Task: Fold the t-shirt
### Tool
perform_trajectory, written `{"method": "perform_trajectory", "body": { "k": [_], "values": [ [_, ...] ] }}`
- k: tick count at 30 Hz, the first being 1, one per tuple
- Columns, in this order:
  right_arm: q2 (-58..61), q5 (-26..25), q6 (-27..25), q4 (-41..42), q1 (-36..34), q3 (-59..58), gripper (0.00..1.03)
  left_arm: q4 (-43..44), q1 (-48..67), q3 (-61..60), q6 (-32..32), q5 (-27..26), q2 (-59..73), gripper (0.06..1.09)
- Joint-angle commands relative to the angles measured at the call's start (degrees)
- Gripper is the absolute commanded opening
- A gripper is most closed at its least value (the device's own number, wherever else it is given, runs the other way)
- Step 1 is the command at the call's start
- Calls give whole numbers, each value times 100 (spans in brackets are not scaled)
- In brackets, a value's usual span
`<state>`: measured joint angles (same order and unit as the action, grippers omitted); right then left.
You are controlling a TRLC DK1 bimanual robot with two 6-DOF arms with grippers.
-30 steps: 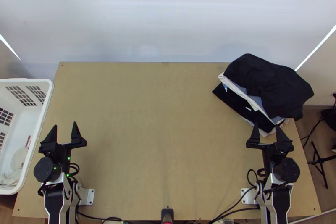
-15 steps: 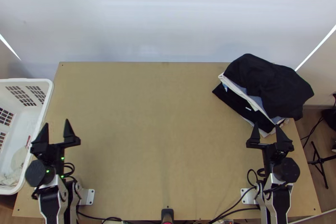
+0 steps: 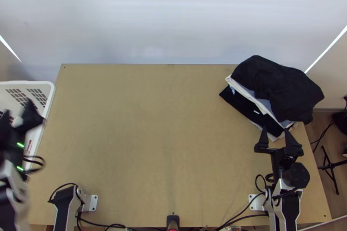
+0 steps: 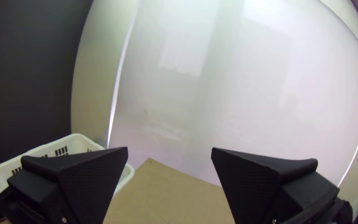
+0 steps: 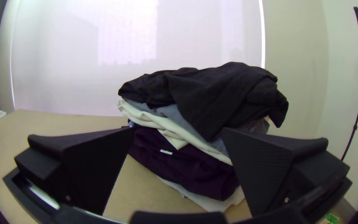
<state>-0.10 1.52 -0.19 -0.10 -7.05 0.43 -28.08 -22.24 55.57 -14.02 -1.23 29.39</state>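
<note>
The white basket (image 3: 27, 97) is below my open left gripper, so I should expect a crumpled t-shirt to be hidden inside the basket.
At the left edge of the top view my left gripper (image 3: 18, 112) is blurred and hides part of the white basket. In its wrist view the left gripper (image 4: 169, 151) has its fingers wide apart with nothing between them. My right gripper (image 3: 275, 131) stands open at the near side of a clothes stack; its wrist view has the right gripper (image 5: 177, 130) with the stack beyond its parted fingers. On top of the stack lies a bunched black cloth (image 3: 277, 86), above folded white, grey-blue and dark garments (image 5: 179, 161). Whether any of them is a t-shirt I cannot tell.
The white basket (image 3: 49, 101) stands along the left edge of the wooden table (image 3: 160, 135). A small black device (image 3: 172, 221) sits at the near edge. Cables run by both arm bases, and a black stand (image 3: 332, 168) is on the floor at right.
My left gripper has risen higher above the table's left side. The right arm and the clothes stack have stayed put.
</note>
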Motion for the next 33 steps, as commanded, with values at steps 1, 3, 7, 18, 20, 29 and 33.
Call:
{"method": "perform_trajectory", "body": {
  "k": [1,3,7,18,20,29,33],
  "values": [
    [1,-2,1,1,2,1,98,-2035,-1397,3206,-452,-8,2563,104],
    [1,-2,-8,1,2,1,98,-2694,-1889,3988,-461,-26,3451,104],
    [1,-2,1,1,2,1,98,-4030,-2803,5702,-435,-17,5385,104],
    [1,-2,1,1,2,1,98,-3907,-4113,7257,681,704,8461,104],
    [1,-2,1,1,2,1,98,-3802,-4210,7257,1033,976,8847,104],
    [1,-2,1,1,2,1,98,-3705,-4359,7301,2061,1714,10306,104],
    [1,-2,1,1,2,1,98,-3890,-4377,7196,2281,1890,10799,104]
  ]
}}
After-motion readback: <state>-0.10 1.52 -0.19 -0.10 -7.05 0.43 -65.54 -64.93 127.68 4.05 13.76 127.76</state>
